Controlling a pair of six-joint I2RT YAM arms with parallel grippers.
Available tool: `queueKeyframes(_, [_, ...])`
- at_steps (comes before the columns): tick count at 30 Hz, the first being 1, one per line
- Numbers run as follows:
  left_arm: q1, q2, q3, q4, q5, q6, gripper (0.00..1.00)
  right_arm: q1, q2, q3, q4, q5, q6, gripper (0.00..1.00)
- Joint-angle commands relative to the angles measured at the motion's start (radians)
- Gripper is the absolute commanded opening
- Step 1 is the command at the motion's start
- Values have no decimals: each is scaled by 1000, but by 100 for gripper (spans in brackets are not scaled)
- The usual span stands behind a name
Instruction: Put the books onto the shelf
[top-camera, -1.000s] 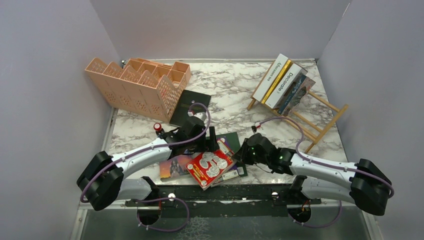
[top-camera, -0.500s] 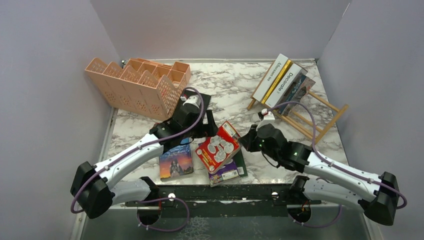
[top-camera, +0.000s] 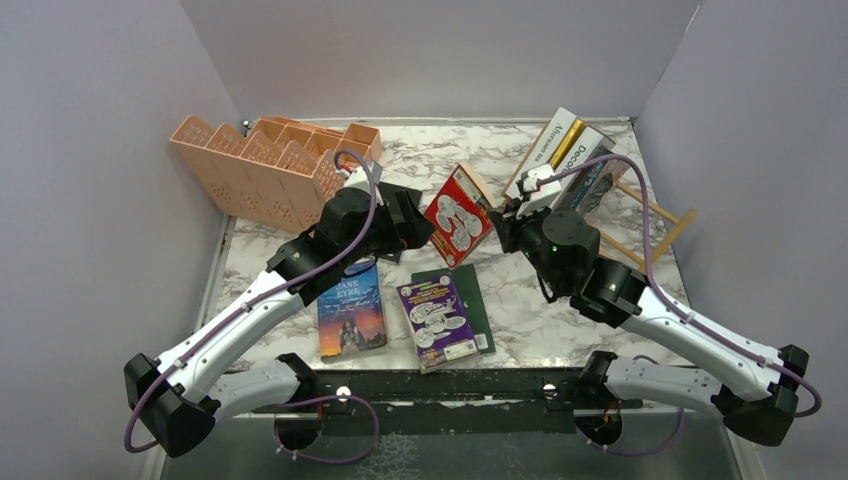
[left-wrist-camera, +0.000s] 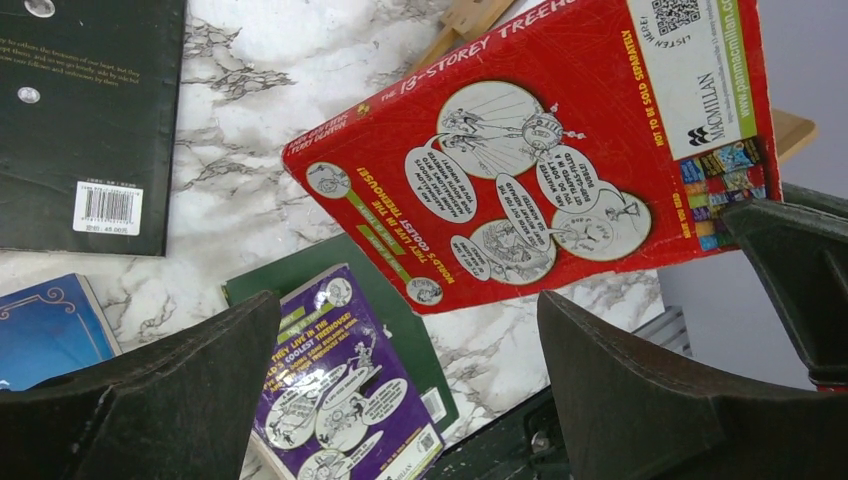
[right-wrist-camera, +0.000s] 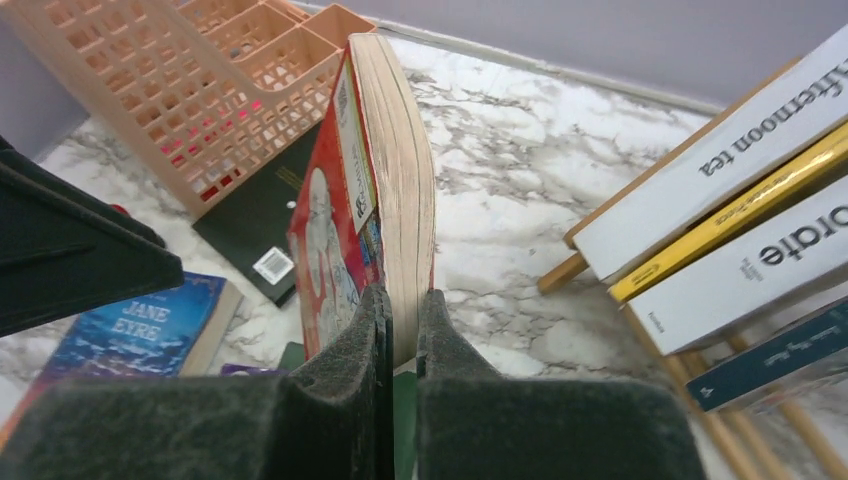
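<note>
The red book (left-wrist-camera: 520, 165) is hanging flat and shut, pinched at one corner (left-wrist-camera: 735, 208). It should stay closed when my left gripper takes hold of its spine.
My right gripper (right-wrist-camera: 403, 300) is shut on the lower edge of a red cartoon book (top-camera: 458, 216), which it holds upright above the table, left of the shelf (top-camera: 640, 232). The light-wood shelf holds several books (top-camera: 562, 160): white, yellow, "Decorate" and a dark one. My left gripper (left-wrist-camera: 410, 310) hangs open and empty just left of the red book (left-wrist-camera: 540, 150). On the table lie a purple book (top-camera: 437, 320) on a dark green book (top-camera: 472, 290), a blue book (top-camera: 351, 312) and a black book (left-wrist-camera: 90, 110).
A peach lattice organizer (top-camera: 270, 165) stands at the back left, close behind my left arm. The side walls close in on both sides. The black base rail (top-camera: 450, 385) runs along the near edge.
My right gripper has lifted the red book off the pile and carried it back toward the shelf. My left gripper has opened wider and moved toward the back, uncovering the purple and blue books.
</note>
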Motion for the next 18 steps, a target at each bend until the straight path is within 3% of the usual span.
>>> queueKeyframes(1, [7,-26,26,-10,16,-28,99,-1,45,53,54,87,-221,1])
queueKeyframes(8, [11,0,29,-9,18,-29,99,-1,117,38,44,284,-318,1])
queueKeyframes(14, [27,17,29,-11,-39,-62,99,10,165,39,-28,174,-291,1])
queueKeyframes(18, [44,24,28,-14,-82,-102,99,100,231,37,-76,110,-264,1])
